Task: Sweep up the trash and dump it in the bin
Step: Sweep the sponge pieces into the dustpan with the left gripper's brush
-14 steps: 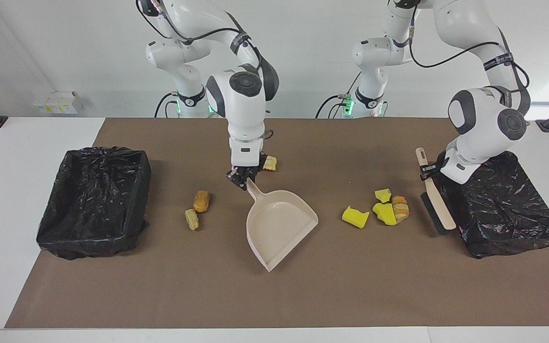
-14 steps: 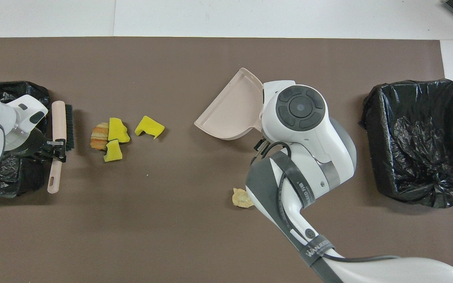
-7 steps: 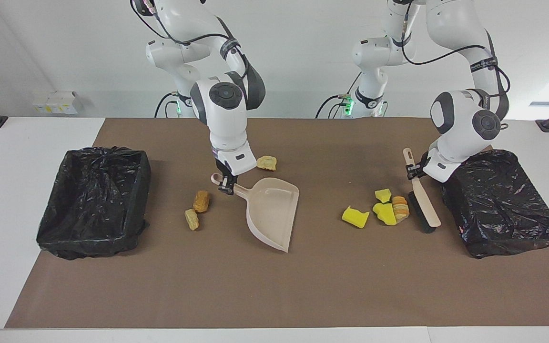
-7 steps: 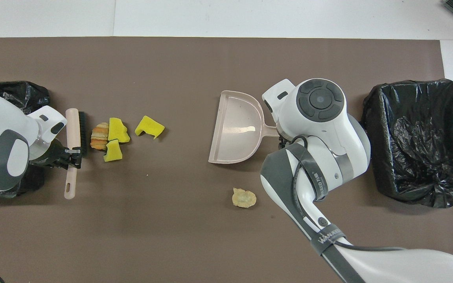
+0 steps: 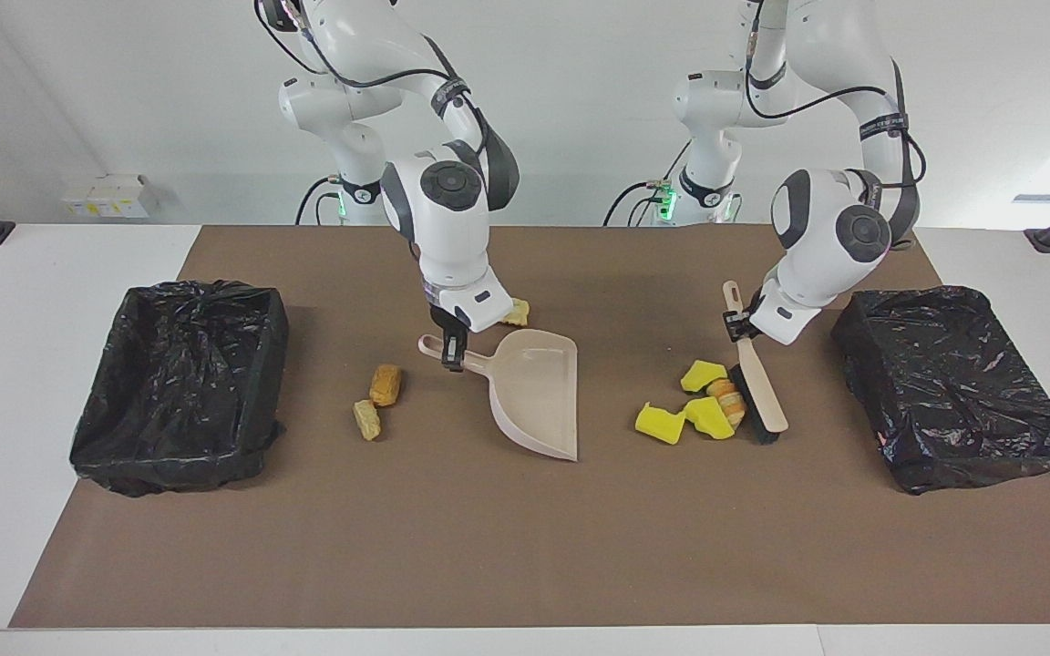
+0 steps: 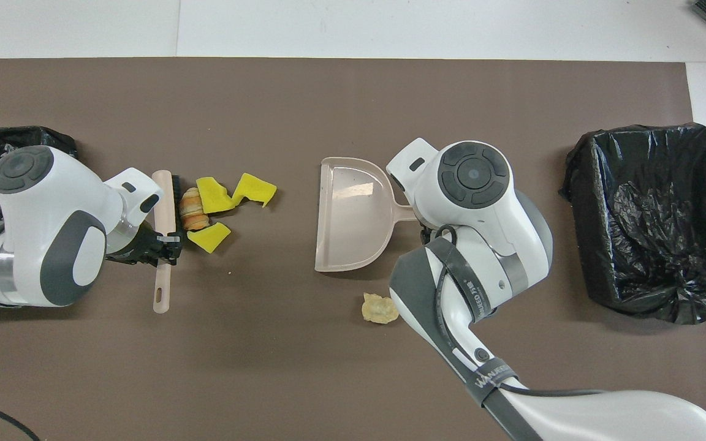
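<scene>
The brush's bristles (image 6: 177,197) are behind the yellow foam chunks, so my left gripper should brush the chunks toward the dustpan's opening (image 6: 320,214) while my right gripper slides the dustpan nearer.
My right gripper (image 5: 452,353) is shut on the handle of the beige dustpan (image 5: 539,392), whose open mouth faces the left arm's end of the table. My left gripper (image 5: 736,319) is shut on the handle of the beige brush (image 5: 759,394), its bristles against a pile of trash: yellow foam chunks (image 5: 659,422) and an orange lump (image 5: 727,402). Two tan lumps (image 5: 386,384) lie beside the dustpan handle, toward the right arm's end. A pale crinkled piece (image 6: 379,308) lies nearer the robots than the dustpan (image 6: 350,214). In the overhead view my right arm hides the tan lumps.
A black bag-lined bin (image 5: 179,383) stands at the right arm's end of the brown mat. A second black-lined bin (image 5: 953,383) stands at the left arm's end, beside the brush. White table surrounds the mat.
My left gripper has swept the brush toward the dustpan, pushing the yellow chunks and orange lump along. My right gripper has turned the dustpan so its mouth faces the pile.
</scene>
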Robot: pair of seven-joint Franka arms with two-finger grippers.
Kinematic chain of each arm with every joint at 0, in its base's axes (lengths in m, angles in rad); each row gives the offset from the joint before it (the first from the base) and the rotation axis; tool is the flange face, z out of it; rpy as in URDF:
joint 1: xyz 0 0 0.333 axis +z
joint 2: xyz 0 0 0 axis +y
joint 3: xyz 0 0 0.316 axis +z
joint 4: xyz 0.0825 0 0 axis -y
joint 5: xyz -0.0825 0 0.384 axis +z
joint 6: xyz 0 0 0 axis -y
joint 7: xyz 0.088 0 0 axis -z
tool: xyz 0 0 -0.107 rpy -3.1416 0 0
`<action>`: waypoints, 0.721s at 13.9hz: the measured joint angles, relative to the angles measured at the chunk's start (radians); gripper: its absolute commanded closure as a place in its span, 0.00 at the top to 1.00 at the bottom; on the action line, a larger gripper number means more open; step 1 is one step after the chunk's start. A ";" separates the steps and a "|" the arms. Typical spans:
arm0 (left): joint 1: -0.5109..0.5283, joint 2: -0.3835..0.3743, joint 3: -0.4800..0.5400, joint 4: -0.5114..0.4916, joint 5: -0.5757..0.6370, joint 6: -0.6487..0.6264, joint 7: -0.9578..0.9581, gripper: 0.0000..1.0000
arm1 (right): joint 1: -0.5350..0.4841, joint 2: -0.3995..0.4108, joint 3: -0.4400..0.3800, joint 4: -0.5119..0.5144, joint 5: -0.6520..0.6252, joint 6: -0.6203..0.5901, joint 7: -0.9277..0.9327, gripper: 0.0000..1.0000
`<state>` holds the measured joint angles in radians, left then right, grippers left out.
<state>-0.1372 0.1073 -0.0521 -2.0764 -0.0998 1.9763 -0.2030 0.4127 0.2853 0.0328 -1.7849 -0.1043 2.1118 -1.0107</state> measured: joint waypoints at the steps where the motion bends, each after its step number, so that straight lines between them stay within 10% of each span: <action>1: -0.022 -0.001 0.000 0.000 -0.007 0.013 -0.003 0.00 | 0.005 0.008 0.001 -0.001 0.000 0.020 -0.003 0.00; 10: 0.035 -0.009 0.031 0.013 -0.011 0.034 -0.049 0.00 | 0.053 0.083 0.003 -0.004 0.000 0.140 0.001 0.00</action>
<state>-0.1021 0.0978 -0.0207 -2.0629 -0.1107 2.0106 -0.2519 0.4657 0.3680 0.0359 -1.7888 -0.1042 2.2518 -1.0100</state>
